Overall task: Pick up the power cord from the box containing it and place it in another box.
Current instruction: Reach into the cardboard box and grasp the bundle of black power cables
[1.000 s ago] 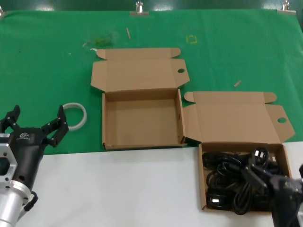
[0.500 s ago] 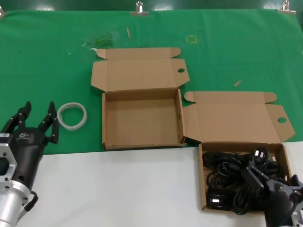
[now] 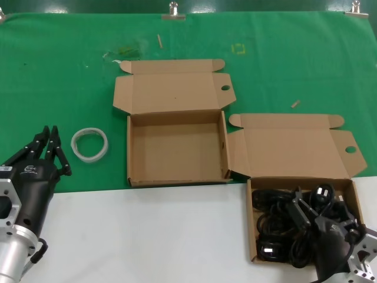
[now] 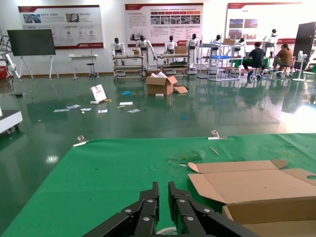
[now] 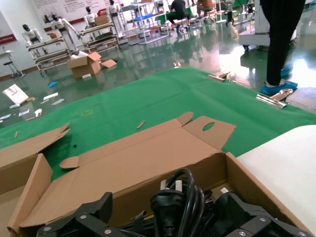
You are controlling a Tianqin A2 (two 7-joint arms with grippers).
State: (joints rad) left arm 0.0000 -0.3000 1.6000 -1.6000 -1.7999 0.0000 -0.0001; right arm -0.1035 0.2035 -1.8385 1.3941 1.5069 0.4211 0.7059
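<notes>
The power cord (image 3: 322, 198) will come free as a tight, hanging bundle when I lift it, because the loops (image 5: 191, 200) are gathered against the black plug.
The power cords (image 3: 277, 221) are a black tangle in the right cardboard box (image 3: 250, 218), whose lid lies open at the back. The other box (image 3: 177, 150) stands open and empty to its left. My right gripper (image 3: 321, 209) is low in the right box, open, with a fingertip on each side of a black plug and its coiled cord (image 5: 173, 202); the right gripper (image 5: 165, 212) has not closed on it. My left gripper (image 3: 52, 141) is shut and empty over the green cloth, left of the empty box. In the left wrist view the left gripper (image 4: 163, 190) points along the cloth.
A white ring (image 3: 89, 157) lies on the green cloth (image 3: 59, 76) between my left gripper and the empty box. The front of the table is white (image 3: 147, 236). Metal clips (image 3: 173, 10) hold the cloth at the far edge. Small scraps lie on the cloth behind the boxes.
My left gripper's fingers have closed from wide open to shut. My right gripper has moved forward and left into the cord box, down over the plug.
</notes>
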